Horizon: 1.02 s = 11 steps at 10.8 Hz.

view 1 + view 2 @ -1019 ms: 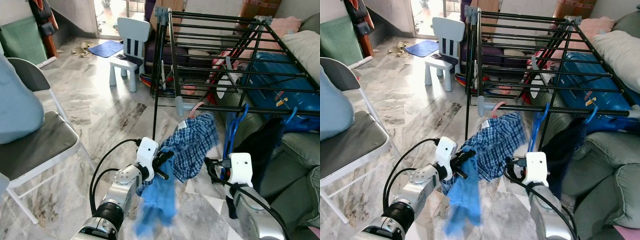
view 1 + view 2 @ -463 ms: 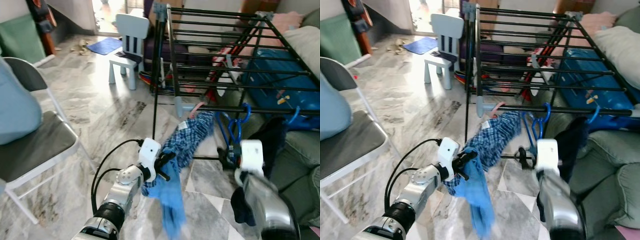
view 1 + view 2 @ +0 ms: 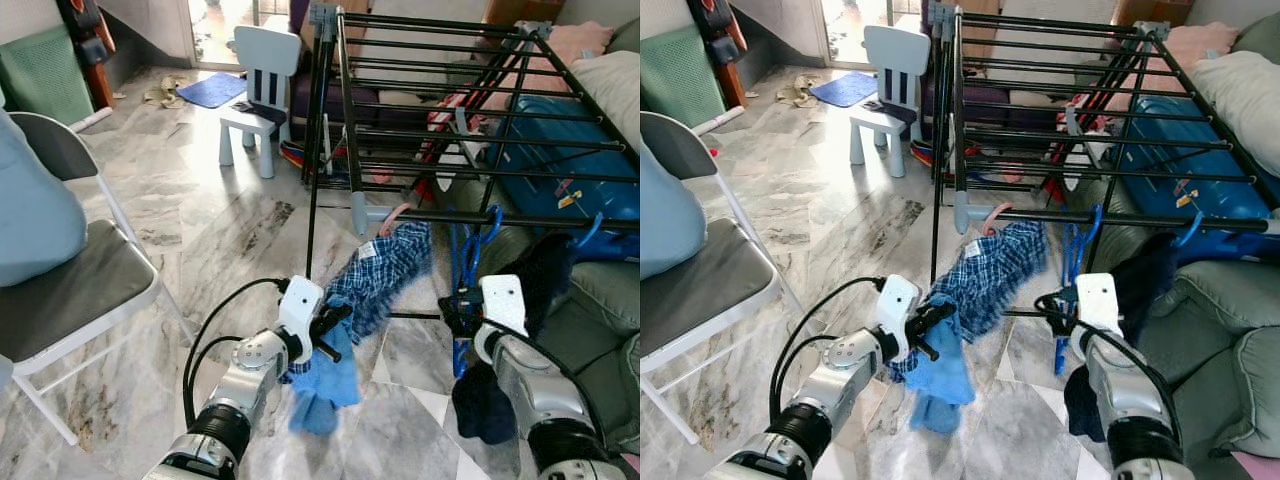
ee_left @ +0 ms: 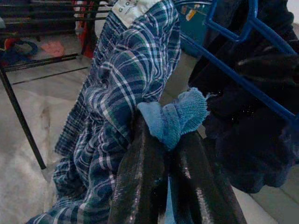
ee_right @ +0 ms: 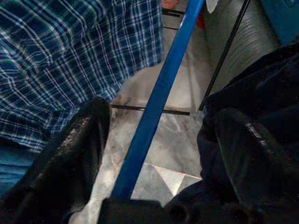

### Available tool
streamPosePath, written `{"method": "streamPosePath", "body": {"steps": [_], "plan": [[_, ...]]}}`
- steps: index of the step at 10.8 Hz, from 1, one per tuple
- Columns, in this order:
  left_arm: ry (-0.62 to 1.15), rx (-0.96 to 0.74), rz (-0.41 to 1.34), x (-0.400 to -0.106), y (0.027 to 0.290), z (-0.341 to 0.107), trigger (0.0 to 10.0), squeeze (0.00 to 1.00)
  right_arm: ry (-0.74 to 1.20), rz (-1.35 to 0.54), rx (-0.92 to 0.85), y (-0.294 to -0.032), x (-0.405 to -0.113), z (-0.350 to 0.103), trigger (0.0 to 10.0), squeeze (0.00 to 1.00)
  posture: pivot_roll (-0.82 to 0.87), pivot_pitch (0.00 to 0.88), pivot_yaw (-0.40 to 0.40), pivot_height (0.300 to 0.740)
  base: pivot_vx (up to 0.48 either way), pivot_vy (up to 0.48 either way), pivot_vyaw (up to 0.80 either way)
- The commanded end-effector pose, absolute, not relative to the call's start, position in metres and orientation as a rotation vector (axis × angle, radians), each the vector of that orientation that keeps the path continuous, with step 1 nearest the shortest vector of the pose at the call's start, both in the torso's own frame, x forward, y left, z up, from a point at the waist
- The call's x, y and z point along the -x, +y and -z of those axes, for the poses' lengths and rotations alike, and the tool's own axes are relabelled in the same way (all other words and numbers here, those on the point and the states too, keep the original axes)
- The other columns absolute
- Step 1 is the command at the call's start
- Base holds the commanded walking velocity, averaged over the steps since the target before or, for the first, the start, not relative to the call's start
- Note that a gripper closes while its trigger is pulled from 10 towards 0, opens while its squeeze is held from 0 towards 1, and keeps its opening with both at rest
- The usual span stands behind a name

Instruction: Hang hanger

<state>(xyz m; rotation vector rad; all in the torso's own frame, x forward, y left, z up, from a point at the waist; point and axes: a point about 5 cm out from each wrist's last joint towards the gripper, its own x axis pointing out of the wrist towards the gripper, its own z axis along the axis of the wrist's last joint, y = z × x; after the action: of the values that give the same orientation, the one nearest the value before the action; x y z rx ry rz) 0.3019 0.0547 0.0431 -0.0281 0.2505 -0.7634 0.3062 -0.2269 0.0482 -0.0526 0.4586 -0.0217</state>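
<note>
The empty blue hanger will come away alone when I lift it, because the dark garment has its own blue hook on the bar.
A blue hanger hangs with its hook over the front bar of the black drying rack, a dark garment draped beside it. My right gripper is at the hanger's lower part, open; in the right wrist view the blue hanger bar runs between the spread fingers. My left gripper is low in front of the rack, shut on a light blue cloth alone, in front of a separate blue plaid shirt that hangs from the rack's corner.
A grey folding chair stands at the left and a white child's chair at the back. A blue suitcase and a grey sofa lie right of the rack. Marble floor lies open between the chairs.
My right gripper has moved right, up against the blue hanger. The light blue cloth under my left gripper swung and now hangs shorter. The camera shifted slightly.
</note>
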Motion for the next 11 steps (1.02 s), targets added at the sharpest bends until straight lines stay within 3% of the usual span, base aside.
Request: {"method": "streamPosePath", "body": {"steps": [1,3,4,6,9,11], "plan": [[0.22,0.015,0.784,-0.305,0.051,-0.049,10.0,0.0,0.436,0.032,0.043,-0.23,-0.311,-0.054,0.0,0.0,0.03,0.0,-0.07,0.74,0.0,0.0,0.0],[0.22,0.012,0.789,-0.305,0.05,-0.05,10.0,0.0,0.431,0.053,0.058,-0.233,-0.312,-0.054,0.5,0.0,0.03,0.0,-0.071,0.74,0.0,0.0,0.0],[0.221,0.011,0.788,-0.305,0.05,-0.049,10.0,0.0,0.428,0.068,0.068,-0.236,-0.312,-0.054,0.0,0.0,0.03,0.0,-0.072,0.74,0.0,0.0,0.0],[0.224,0.008,0.787,-0.305,0.05,-0.049,10.0,0.0,0.429,0.134,0.089,-0.246,-0.31,-0.054,0.3,0.0,0.03,0.0,-0.073,0.74,0.0,0.0,0.0],[0.225,-0.001,0.792,-0.305,0.049,-0.049,10.0,0.0,0.422,0.148,0.092,-0.249,-0.311,-0.055,2.5,0.0,0.03,0.0,-0.069,0.74,0.0,0.0,0.0],[0.225,-0.005,0.793,-0.305,0.049,-0.049,10.0,0.0,0.425,0.153,0.093,-0.25,-0.31,-0.053,2.4,0.0,0.03,0.0,-0.067,0.74,0.0,0.0,0.0]]}}
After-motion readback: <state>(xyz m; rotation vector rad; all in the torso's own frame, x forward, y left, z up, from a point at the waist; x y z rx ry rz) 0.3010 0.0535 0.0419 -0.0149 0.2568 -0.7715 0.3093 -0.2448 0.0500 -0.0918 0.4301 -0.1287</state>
